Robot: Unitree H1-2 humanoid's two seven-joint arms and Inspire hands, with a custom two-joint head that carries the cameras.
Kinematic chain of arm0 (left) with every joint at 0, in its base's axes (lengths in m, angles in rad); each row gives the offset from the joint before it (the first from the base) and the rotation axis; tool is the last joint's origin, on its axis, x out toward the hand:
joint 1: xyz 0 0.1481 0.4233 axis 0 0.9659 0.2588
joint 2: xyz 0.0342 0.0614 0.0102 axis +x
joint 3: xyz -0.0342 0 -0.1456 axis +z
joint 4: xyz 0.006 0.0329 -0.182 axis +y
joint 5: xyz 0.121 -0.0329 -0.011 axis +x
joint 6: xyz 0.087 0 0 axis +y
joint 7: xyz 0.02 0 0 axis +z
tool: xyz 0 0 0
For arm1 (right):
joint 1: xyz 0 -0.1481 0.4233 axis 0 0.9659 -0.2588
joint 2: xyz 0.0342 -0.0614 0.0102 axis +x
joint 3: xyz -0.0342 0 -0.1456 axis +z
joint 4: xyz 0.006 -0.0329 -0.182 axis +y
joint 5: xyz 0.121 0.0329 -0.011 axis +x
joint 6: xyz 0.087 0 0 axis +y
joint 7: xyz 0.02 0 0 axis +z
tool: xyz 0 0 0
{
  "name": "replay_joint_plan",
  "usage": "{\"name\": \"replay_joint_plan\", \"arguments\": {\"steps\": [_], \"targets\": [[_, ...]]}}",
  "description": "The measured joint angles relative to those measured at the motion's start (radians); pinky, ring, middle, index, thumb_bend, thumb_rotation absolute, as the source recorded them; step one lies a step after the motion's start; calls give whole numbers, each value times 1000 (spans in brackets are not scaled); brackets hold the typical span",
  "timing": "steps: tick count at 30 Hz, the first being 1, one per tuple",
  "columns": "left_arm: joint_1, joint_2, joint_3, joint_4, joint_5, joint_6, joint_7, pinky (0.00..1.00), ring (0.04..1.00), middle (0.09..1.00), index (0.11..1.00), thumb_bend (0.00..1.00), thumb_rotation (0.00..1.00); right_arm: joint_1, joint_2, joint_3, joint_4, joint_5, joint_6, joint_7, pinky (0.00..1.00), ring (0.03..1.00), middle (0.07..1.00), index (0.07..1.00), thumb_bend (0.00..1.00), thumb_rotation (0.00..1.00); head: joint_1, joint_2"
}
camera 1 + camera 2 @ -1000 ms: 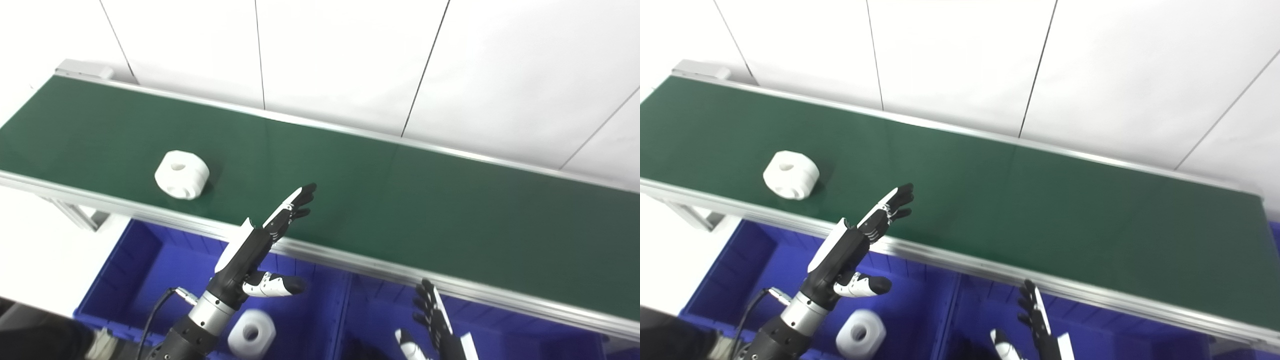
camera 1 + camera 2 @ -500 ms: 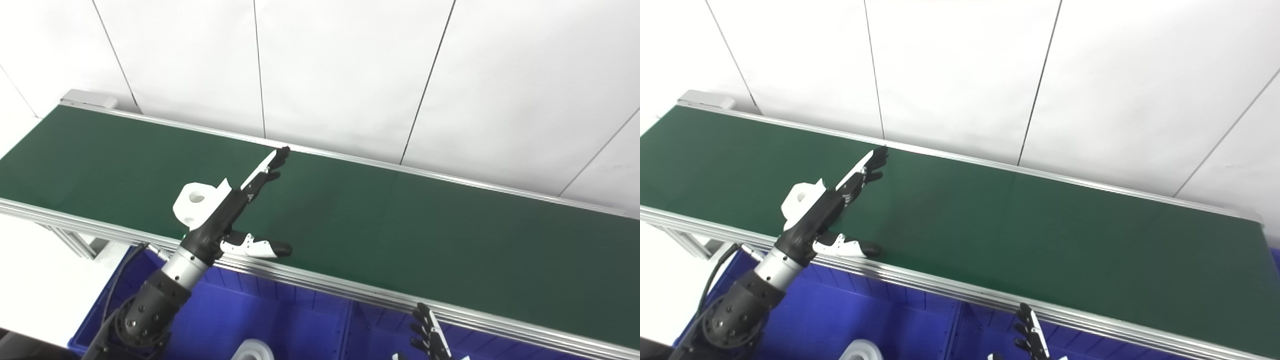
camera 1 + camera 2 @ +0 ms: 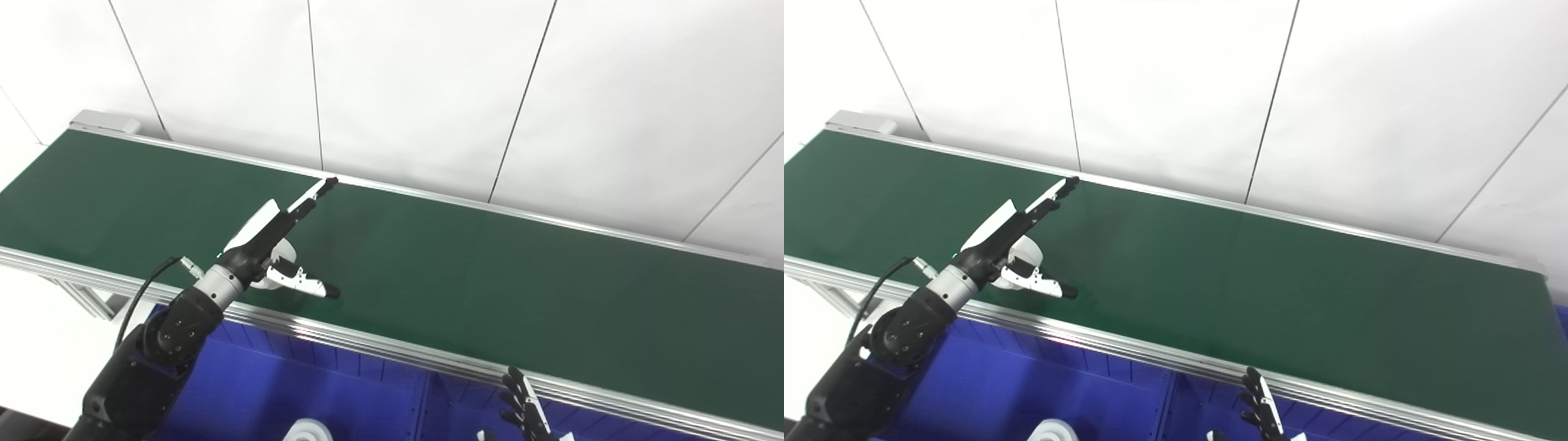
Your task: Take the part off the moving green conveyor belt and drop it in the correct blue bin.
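Note:
I expect the white round part (image 3: 284, 254) to show a hole when I lift it, because the other white part in the blue bin has a ring-like top (image 3: 308, 430).
A white round part (image 3: 282, 252) lies on the green conveyor belt (image 3: 490, 269), mostly hidden under my left hand (image 3: 275, 236). The left hand is open, fingers stretched toward the far rail and thumb (image 3: 306, 285) spread toward me, hovering right over the part; it also shows in the right eye view (image 3: 1020, 236) with the part (image 3: 1024, 252). My right hand (image 3: 523, 410) is open, low over the blue bins at the bottom edge, only its fingertips showing.
Blue bins (image 3: 343, 392) sit below the belt's near rail (image 3: 392, 349). Another white part (image 3: 309, 430) lies in the left bin. A white panelled wall (image 3: 429, 92) stands behind the belt.
The camera tilted up. My left hand rose from the bins, reached over the belt and now covers the part, which rode rightward. The right hand stayed low.

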Motion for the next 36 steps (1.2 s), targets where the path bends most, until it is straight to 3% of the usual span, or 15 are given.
{"name": "replay_joint_plan", "arguments": {"steps": [5, 11, 13, 18, 20, 22, 23, 25, 26, 27, 29, 36], "targets": [[-26, 31, -7, 58, 56, -11, 4, 936, 990, 1000, 973, 757, 12, 1, 0, 0, 0, 1, 0, 0, 813, 887, 927, 967, 546, 675, 2, 2], [-36, 56, -23, 105, 132, -10, 7, 914, 989, 1000, 956, 785, 0, 4, 0, 0, -3, 2, 0, 0, 813, 885, 926, 967, 548, 686, 5, 6], [-38, 60, -31, 124, 163, -10, 9, 961, 990, 1000, 953, 783, 0, 4, 0, 0, -6, 3, 0, 0, 814, 886, 925, 968, 541, 681, 3, 8], [-38, 60, -70, 137, 280, 4, 56, 988, 967, 968, 922, 704, 0, 4, -1, 0, -9, 8, 0, 1, 820, 887, 927, 970, 548, 689, 5, 11], [-40, 60, -77, 160, 306, 3, 74, 897, 928, 928, 882, 673, 0, 5, -1, -1, -13, 8, 0, 1, 813, 884, 925, 969, 553, 695, 5, 14], [-42, 60, -89, 179, 318, 3, 85, 685, 845, 866, 820, 610, 0, 7, -1, -1, -18, 8, 0, 2, 813, 888, 927, 972, 551, 697, 3, 14], [-43, 58, -95, 184, 317, 3, 91, 645, 814, 840, 796, 583, 0, 7, -1, -1, -20, 8, 0, 2, 813, 889, 927, 973, 550, 697, 3, 14], [-47, 52, -101, 186, 314, 1, 95, 541, 633, 688, 691, 507, 0, 8, -2, -1, -23, 9, 0, 3, 815, 892, 930, 976, 549, 701, 2, 17], [-53, 47, -106, 196, 312, -8, 103, 541, 633, 688, 691, 507, 0, 8, -1, -1, -24, 9, 0, 3, 815, 892, 930, 976, 549, 701, 2, 17], [-59, 41, -109, 210, 307, -16, 115, 481, 511, 589, 631, 499, 0, 8, -1, -1, -26, 9, 0, 4, 812, 889, 929, 975, 549, 698, 0, 18], [-69, 27, -113, 235, 286, -36, 132, 449, 445, 522, 567, 496, 0, 8, -1, -1, -30, 9, 0, 5, 809, 886, 927, 973, 550, 699, 0, 18], [-73, -2, -125, 242, 274, -55, 177, 412, 431, 505, 497, 497, 0, 19, -1, -1, -33, 9, 0, 5, 817, 890, 928, 975, 544, 700, -5, 26]]}}
